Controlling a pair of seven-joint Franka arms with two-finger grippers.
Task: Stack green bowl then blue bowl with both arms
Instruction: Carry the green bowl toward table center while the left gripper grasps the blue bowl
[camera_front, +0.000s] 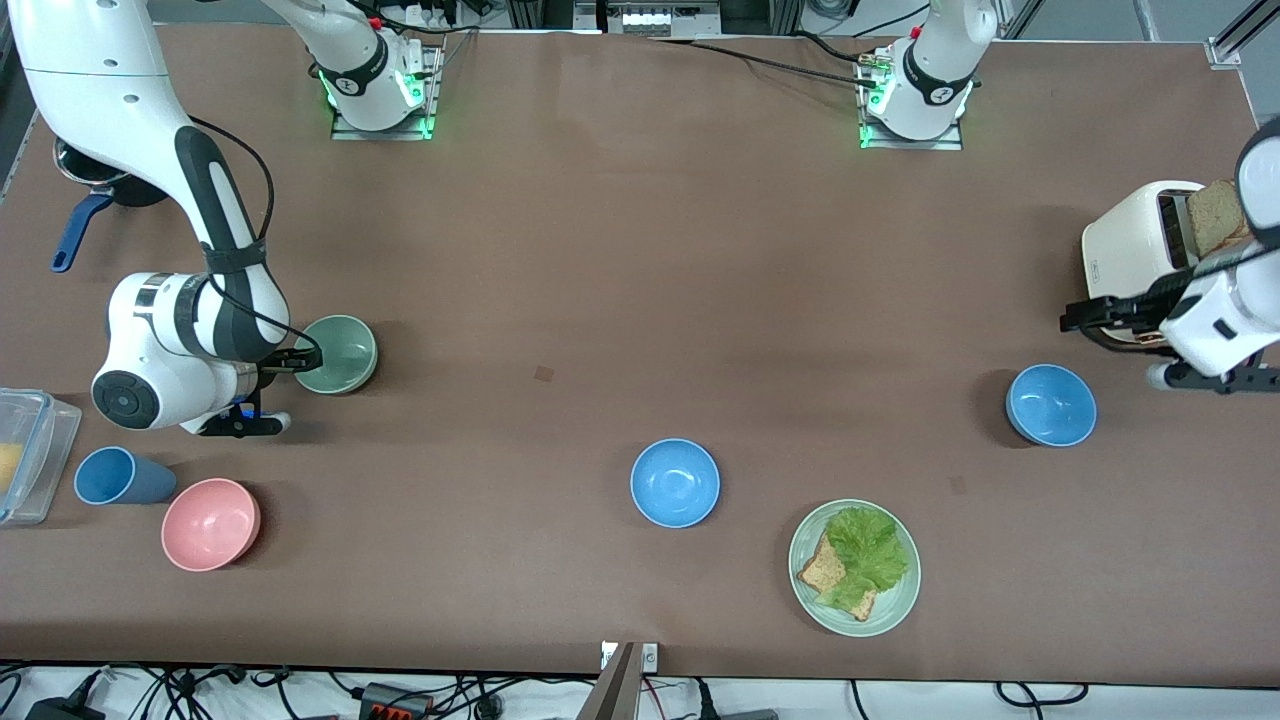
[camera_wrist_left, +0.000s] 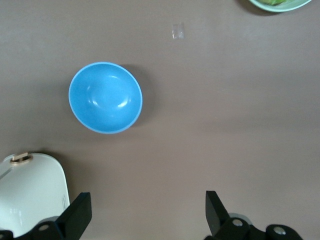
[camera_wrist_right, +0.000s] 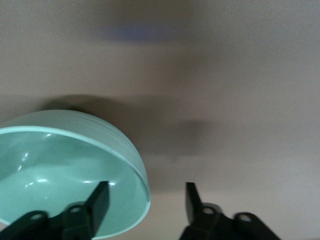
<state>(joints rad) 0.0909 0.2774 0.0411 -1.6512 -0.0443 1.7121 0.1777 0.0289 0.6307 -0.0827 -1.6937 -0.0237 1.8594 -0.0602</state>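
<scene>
When I lower the blue bowl (camera_front: 1051, 406) into the green bowl (camera_front: 341, 355), the blue rim should stay above the green rim: both mouths look about equally wide.
The green bowl (camera_front: 338, 354) sits toward the right arm's end of the table. My right gripper (camera_front: 303, 362) is open at its rim. In the right wrist view, one finger (camera_wrist_right: 98, 201) is over the inside of the green bowl (camera_wrist_right: 60, 170) and the other is outside it; my right gripper (camera_wrist_right: 145, 202) holds nothing. One blue bowl (camera_front: 1051, 404) sits toward the left arm's end. My left gripper (camera_front: 1085, 318) is open and empty in the air over the table between this bowl and the toaster. The left wrist view shows the blue bowl (camera_wrist_left: 105, 97) ahead of my left gripper (camera_wrist_left: 147, 212). A second blue bowl (camera_front: 675, 483) sits mid-table.
A white toaster (camera_front: 1140, 245) holding bread stands beside the left gripper and shows in the left wrist view (camera_wrist_left: 30, 192). A pale-green plate (camera_front: 905, 590) of toast and lettuce lies near the front edge. A pink bowl (camera_front: 210, 523), blue cup (camera_front: 120, 477) and clear container (camera_front: 25, 450) are near the right arm.
</scene>
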